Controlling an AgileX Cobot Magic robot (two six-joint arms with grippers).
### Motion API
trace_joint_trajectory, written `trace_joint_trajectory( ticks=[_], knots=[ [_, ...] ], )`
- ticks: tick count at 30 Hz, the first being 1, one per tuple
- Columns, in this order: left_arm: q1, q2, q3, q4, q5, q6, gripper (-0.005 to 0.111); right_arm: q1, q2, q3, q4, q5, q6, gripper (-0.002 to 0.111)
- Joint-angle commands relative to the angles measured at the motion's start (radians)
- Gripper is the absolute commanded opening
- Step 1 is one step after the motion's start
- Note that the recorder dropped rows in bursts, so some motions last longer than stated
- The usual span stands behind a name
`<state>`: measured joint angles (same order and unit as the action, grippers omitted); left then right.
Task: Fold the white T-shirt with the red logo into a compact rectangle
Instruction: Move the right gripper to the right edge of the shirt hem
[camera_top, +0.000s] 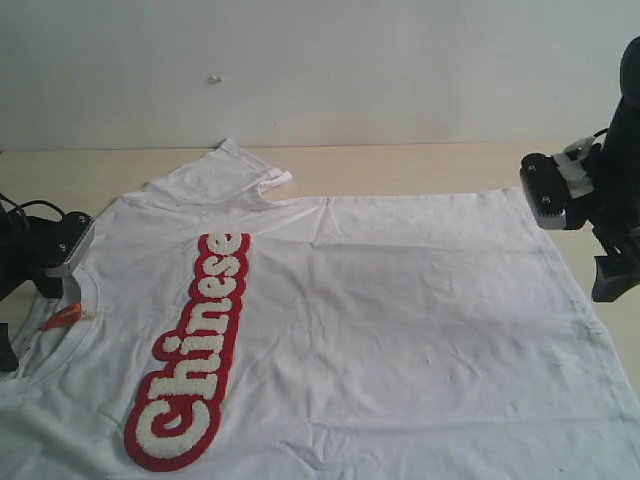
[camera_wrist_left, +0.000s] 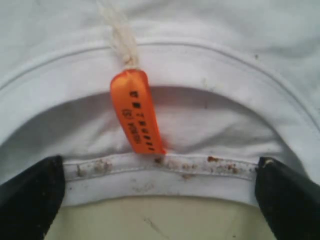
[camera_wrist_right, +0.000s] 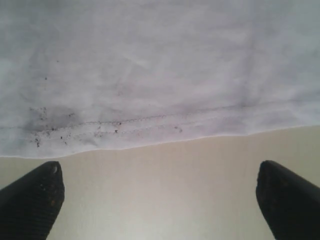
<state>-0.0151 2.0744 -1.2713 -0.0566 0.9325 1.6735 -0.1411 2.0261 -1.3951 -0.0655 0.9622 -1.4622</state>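
Observation:
My open right gripper should next move in until both of its fingers touch the seam (camera_top: 579, 289) and then close, because the stitched hem (camera_wrist_right: 160, 131) lies flat ahead of its fingers.
The white T-shirt (camera_top: 400, 320) lies spread flat on the table, collar to the left and hem to the right. The red logo (camera_top: 195, 350) runs along its chest. My left gripper (camera_top: 45, 262) sits at the collar. In the left wrist view it (camera_wrist_left: 160, 200) is open, its fingertips (camera_wrist_left: 32, 195) straddling the ribbed collar (camera_wrist_left: 160, 175) just below the orange neck tag (camera_wrist_left: 136, 110). My right gripper (camera_top: 600, 250) hovers at the hem side. In the right wrist view it (camera_wrist_right: 160, 200) is open over bare table, a little short of the stitched hem (camera_wrist_right: 150, 131).
The pale wooden table (camera_top: 420, 165) shows beyond the shirt, with a white wall (camera_top: 320, 60) behind it. One short sleeve (camera_top: 215, 175) lies folded at the far edge. The shirt's near part runs out of the frame.

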Motion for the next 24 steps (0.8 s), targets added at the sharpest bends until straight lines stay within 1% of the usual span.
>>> trace_joint_trajectory(
  ticks=[1, 10, 16, 19, 24],
  knots=[
    [0.004, 0.033, 0.014, -0.005, 0.030, -0.004, 0.105, 0.001, 0.018, -0.007, 0.009, 0.006, -0.009, 0.105],
    [0.004, 0.033, 0.014, -0.005, 0.030, -0.004, 0.105, 0.001, 0.059, 0.011, 0.046, 0.007, -0.016, 0.105],
    [0.004, 0.033, 0.014, -0.005, 0.030, -0.004, 0.105, 0.001, 0.055, 0.065, 0.035, -0.042, -0.011, 0.105],
    [0.004, 0.033, 0.014, -0.005, 0.030, -0.004, 0.105, 0.001, 0.064, 0.064, 0.065, -0.053, -0.011, 0.105],
    [0.004, 0.033, 0.014, -0.005, 0.030, -0.004, 0.105, 0.001, 0.066, 0.101, 0.015, -0.062, 0.002, 0.105]
  ],
)
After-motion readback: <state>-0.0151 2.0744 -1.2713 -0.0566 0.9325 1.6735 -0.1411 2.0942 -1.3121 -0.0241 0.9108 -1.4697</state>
